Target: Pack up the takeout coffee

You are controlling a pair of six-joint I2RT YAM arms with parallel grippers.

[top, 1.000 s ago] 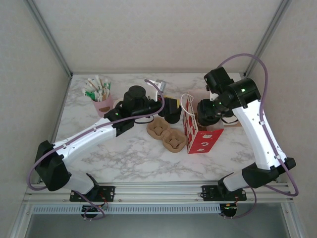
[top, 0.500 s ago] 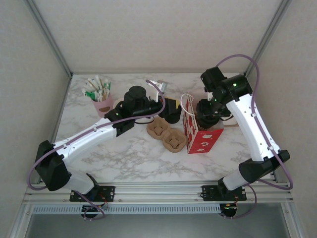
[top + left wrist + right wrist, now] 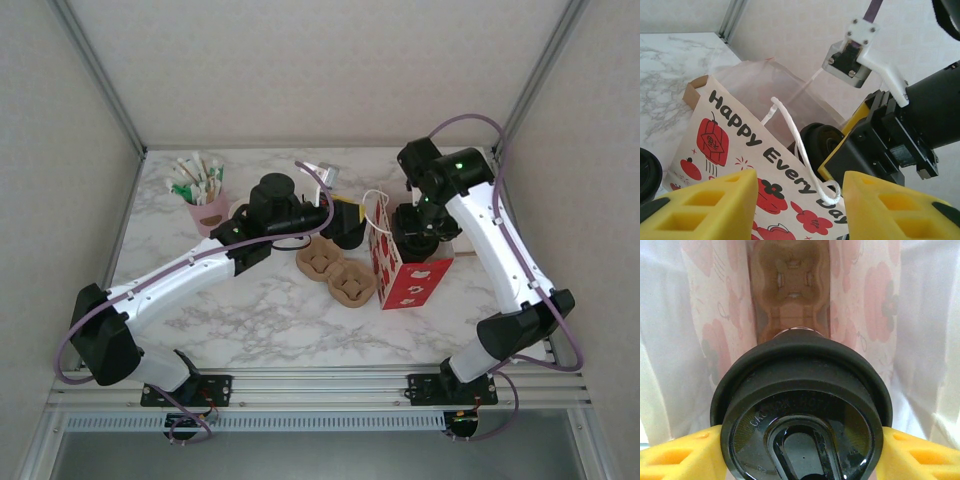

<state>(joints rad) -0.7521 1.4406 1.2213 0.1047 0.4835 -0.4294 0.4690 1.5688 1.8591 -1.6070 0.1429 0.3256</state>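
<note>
I should pinch the handle [image 3: 813, 177] with my left gripper and hold the bag steady before the cup goes down, because the white string handle [image 3: 793, 128] hangs loose in my open left gripper.
The takeout coffee's black lid [image 3: 800, 412] sits between the yellow fingers of my right gripper [image 3: 800, 450], which is shut on the cup. The cup hangs inside the red-and-white paper bag [image 3: 670, 340], above a brown cardboard carrier [image 3: 790, 275] on the bag's floor. In the top view my right gripper [image 3: 420, 228] reaches down into the bag [image 3: 410, 282]. My left gripper [image 3: 797, 210] is open at the bag's printed side [image 3: 730, 135]. The bag's white string handle [image 3: 800, 150] hangs between its fingers. In the top view the left gripper [image 3: 348, 222] is just left of the bag.
A brown two-cup carrier lies on the marble table [image 3: 260, 320] left of the bag. A pink cup of sachets [image 3: 203, 198] stands at the back left. A black round thing [image 3: 646, 175] shows at the left wrist view's edge. Frame posts line the sides.
My right arm has lowered its gripper with the coffee into the bag. The left arm has stayed in place.
</note>
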